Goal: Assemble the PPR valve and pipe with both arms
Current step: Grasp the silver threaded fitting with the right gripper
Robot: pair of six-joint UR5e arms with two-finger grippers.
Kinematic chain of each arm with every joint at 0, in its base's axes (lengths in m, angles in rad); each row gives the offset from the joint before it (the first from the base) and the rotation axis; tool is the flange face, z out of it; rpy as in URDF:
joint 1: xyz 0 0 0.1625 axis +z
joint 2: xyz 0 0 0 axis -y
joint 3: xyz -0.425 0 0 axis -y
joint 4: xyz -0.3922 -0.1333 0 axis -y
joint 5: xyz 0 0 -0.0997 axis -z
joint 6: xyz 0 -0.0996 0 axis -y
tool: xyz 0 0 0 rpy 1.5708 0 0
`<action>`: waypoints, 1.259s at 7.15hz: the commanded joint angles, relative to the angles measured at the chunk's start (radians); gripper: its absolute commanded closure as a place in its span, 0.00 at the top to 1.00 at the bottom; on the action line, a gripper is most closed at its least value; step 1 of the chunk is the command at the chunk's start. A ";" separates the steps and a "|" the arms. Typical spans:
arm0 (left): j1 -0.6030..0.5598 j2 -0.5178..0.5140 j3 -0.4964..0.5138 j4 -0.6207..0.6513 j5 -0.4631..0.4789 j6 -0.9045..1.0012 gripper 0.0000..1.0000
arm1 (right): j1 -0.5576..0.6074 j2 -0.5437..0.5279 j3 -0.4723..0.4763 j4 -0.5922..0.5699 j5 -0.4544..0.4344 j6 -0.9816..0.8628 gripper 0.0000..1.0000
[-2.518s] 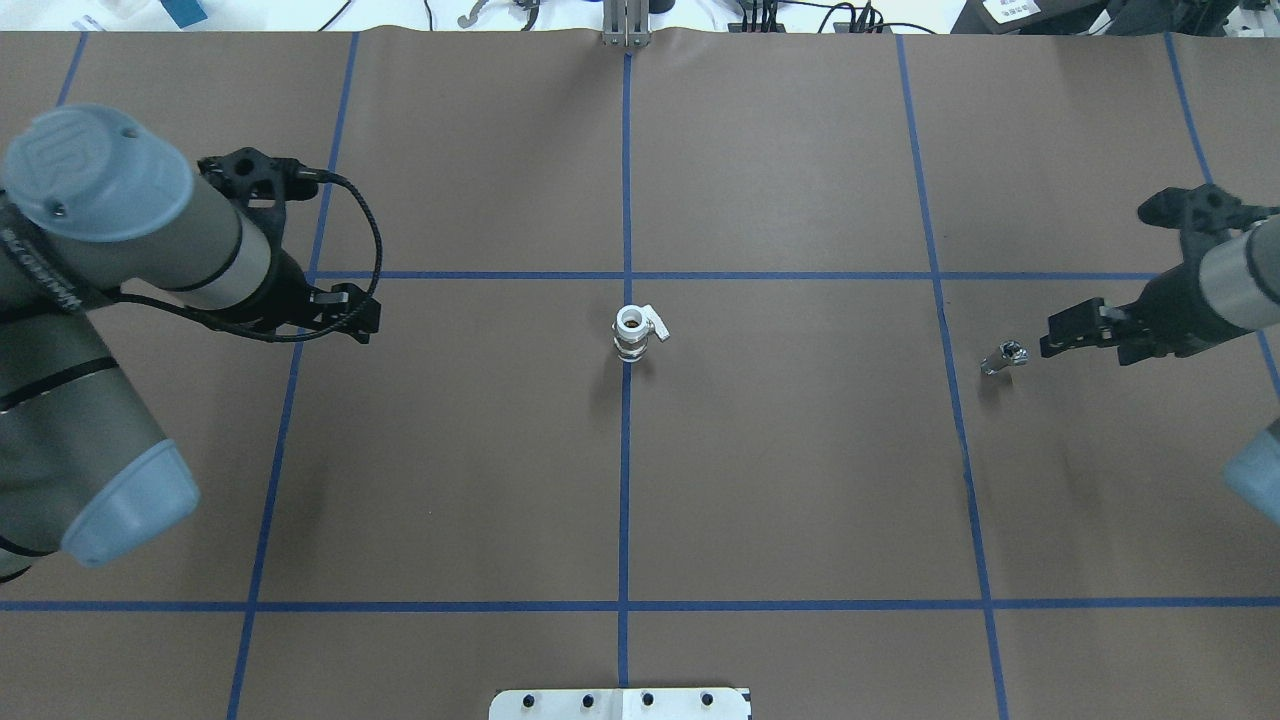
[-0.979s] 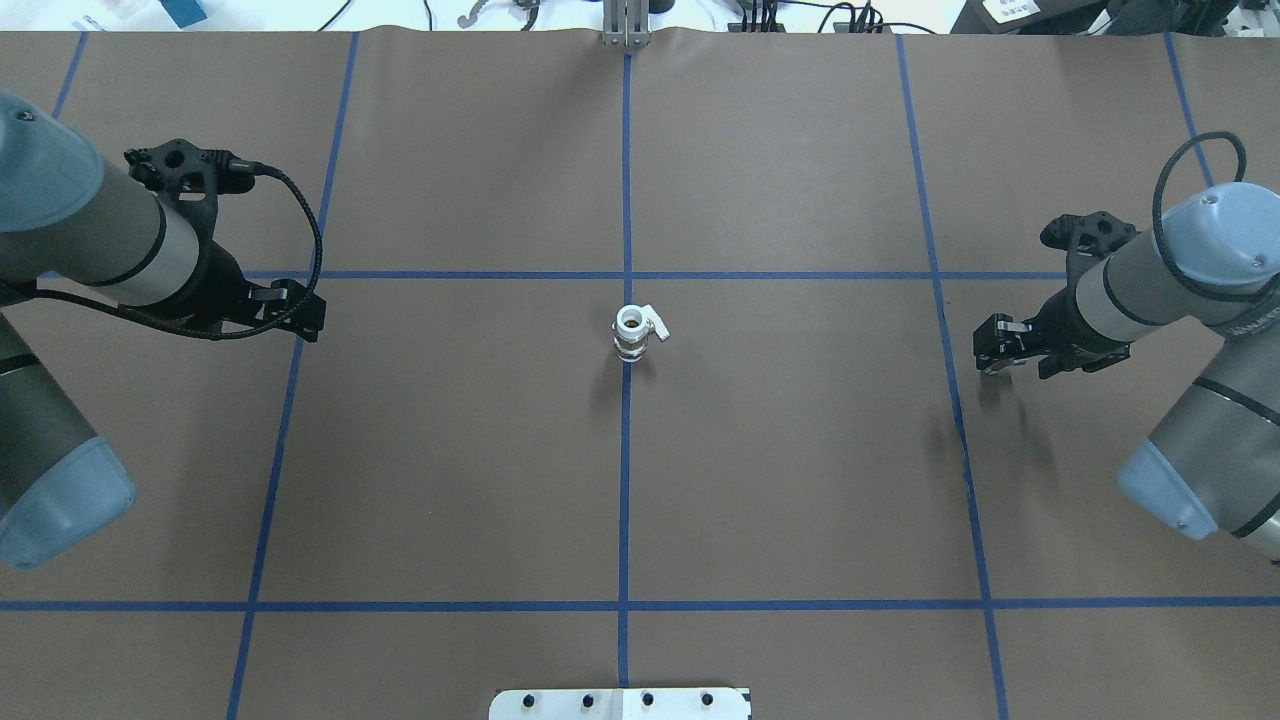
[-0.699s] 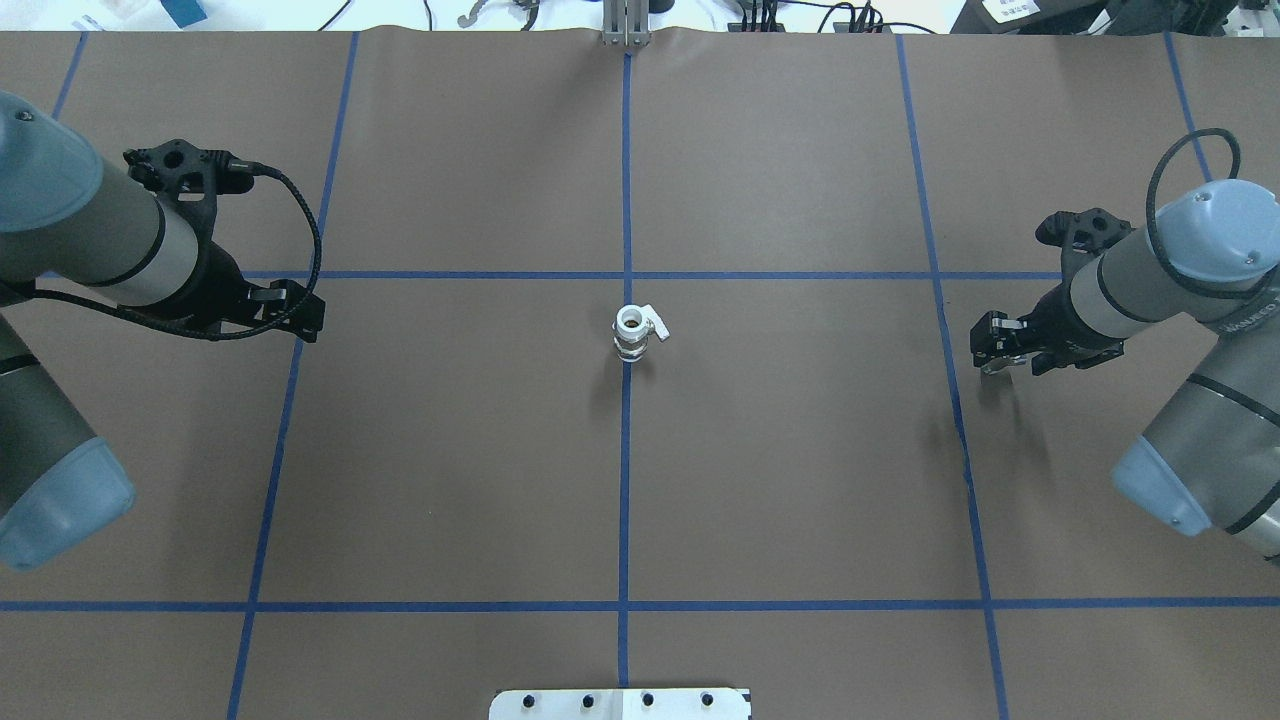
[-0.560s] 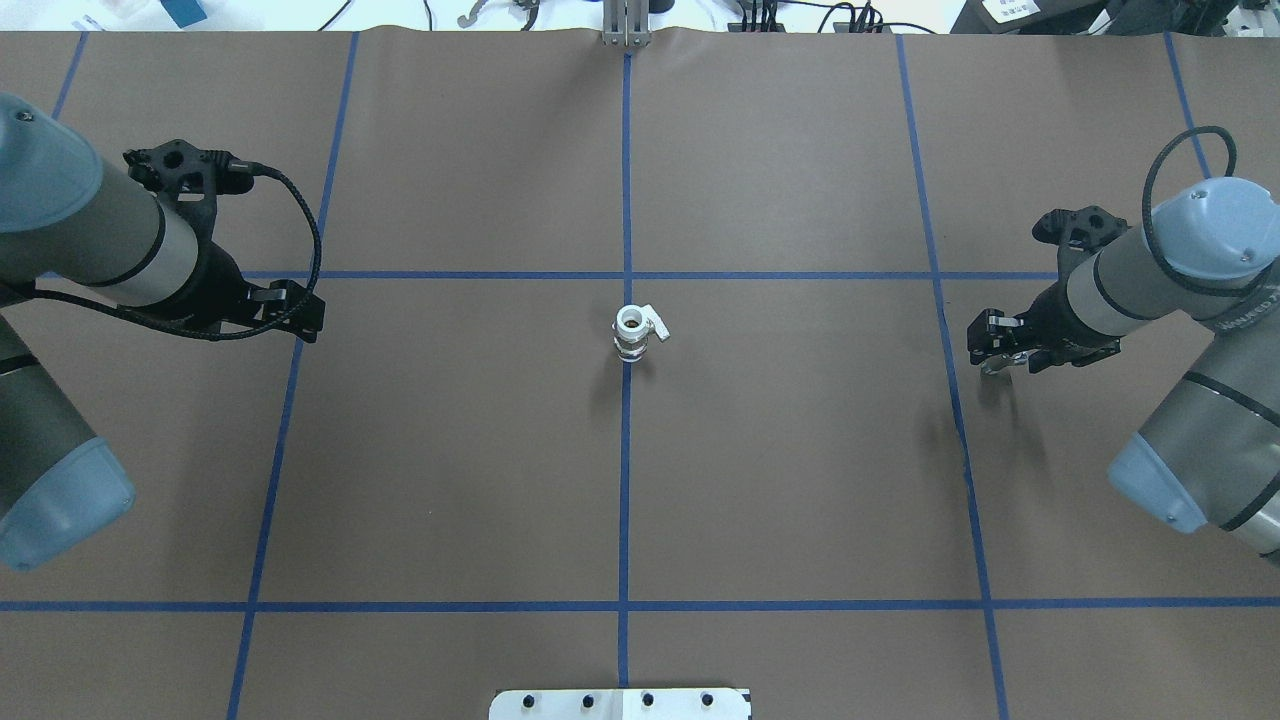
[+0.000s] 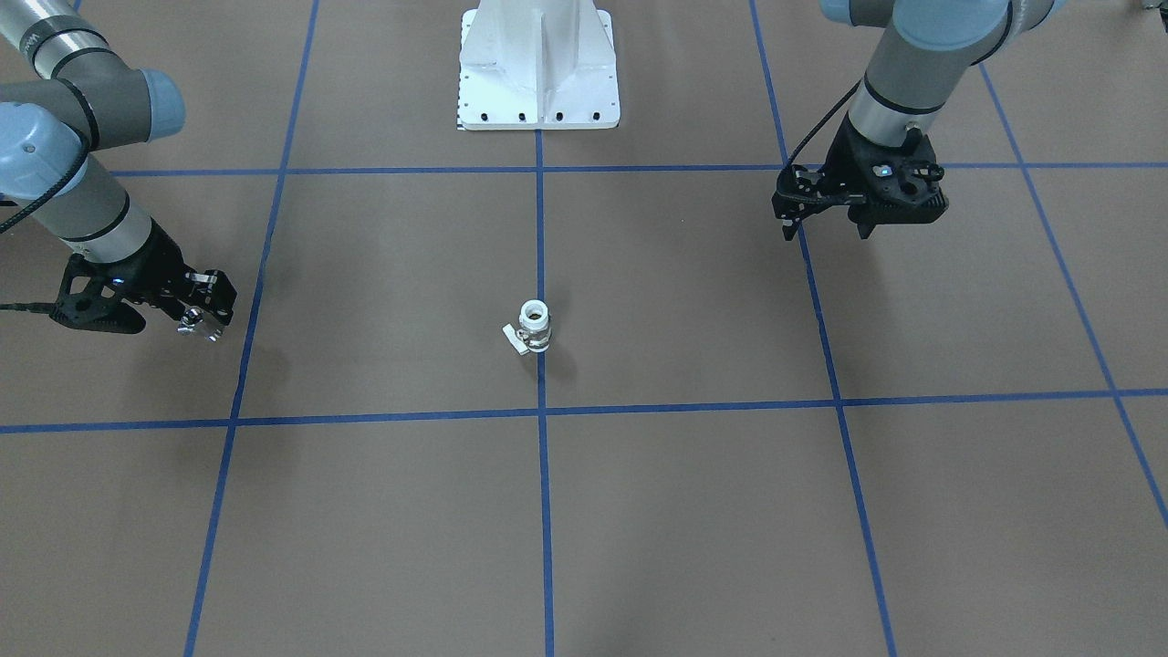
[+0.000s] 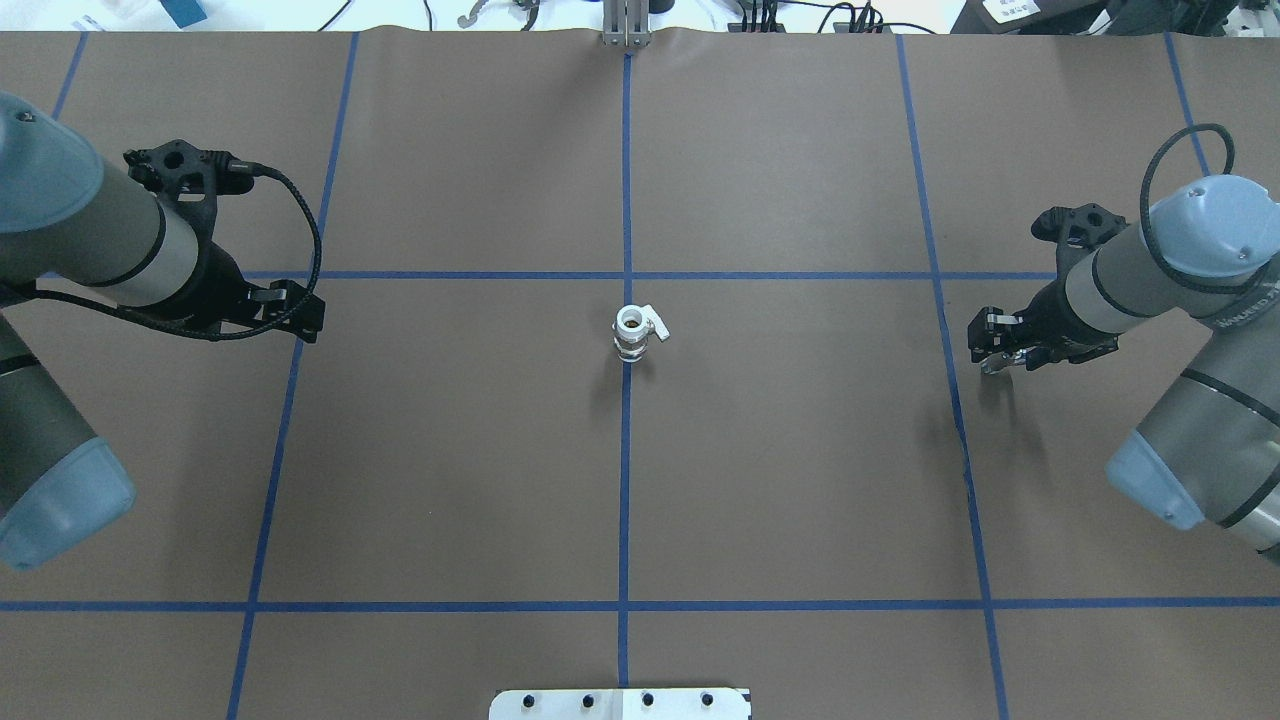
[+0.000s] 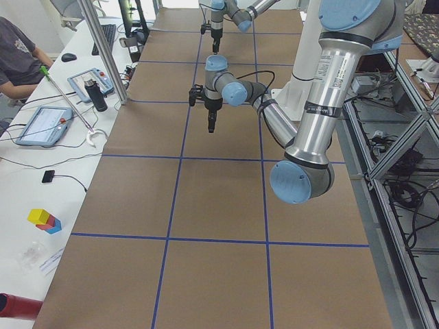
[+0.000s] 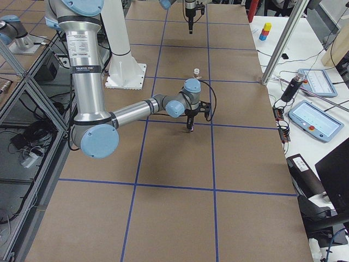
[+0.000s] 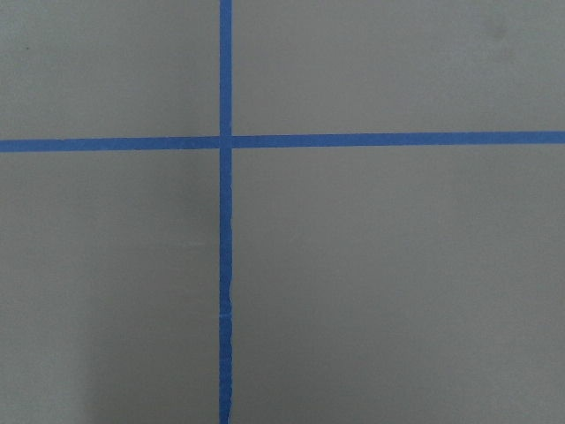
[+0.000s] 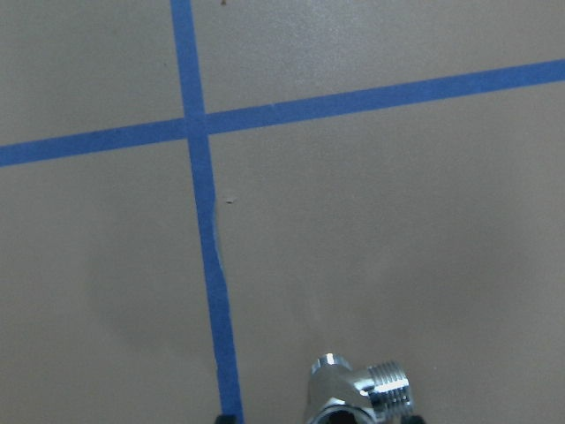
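Note:
My gripper will lower the silver pipe [image 5: 201, 323], which has a threaded side branch [image 10: 389, 386], so the pipe will sink into the PPR valve only as far as that branch.
The PPR valve [image 6: 630, 335] stands upright on the centre blue line, its white open end up and its tab to the side; it also shows in the front view [image 5: 533, 328]. The silver pipe [image 6: 993, 363] stands upright on the table at the right, seen in the front view [image 5: 194, 321] and at the bottom edge of the right wrist view [image 10: 357, 389]. My right gripper [image 6: 985, 340] is low over the pipe, open, with its fingers on either side of it. My left gripper [image 6: 315, 318] is open and empty, hovering far left of the valve [image 5: 826, 224].
The white bolted pedestal [image 5: 538, 73] stands at the robot's side of the table. Blue tape lines grid the brown mat [image 6: 800, 480]. Operators' tablets [image 8: 316, 117] lie on a side desk beyond the far edge.
My right gripper has moved left from beside the pipe to over it and has kept creeping left. My left arm drew back to the left, then held still. The valve has not moved.

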 commanded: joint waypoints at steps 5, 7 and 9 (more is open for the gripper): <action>0.000 -0.001 0.000 0.000 0.002 0.000 1.00 | 0.031 0.000 0.004 0.001 0.009 -0.008 0.00; -0.002 0.001 0.000 0.000 0.000 0.002 1.00 | 0.041 0.042 0.012 -0.010 0.013 0.003 0.00; -0.032 0.036 -0.002 0.000 -0.002 0.088 1.00 | 0.041 0.223 0.022 -0.251 0.009 0.006 0.00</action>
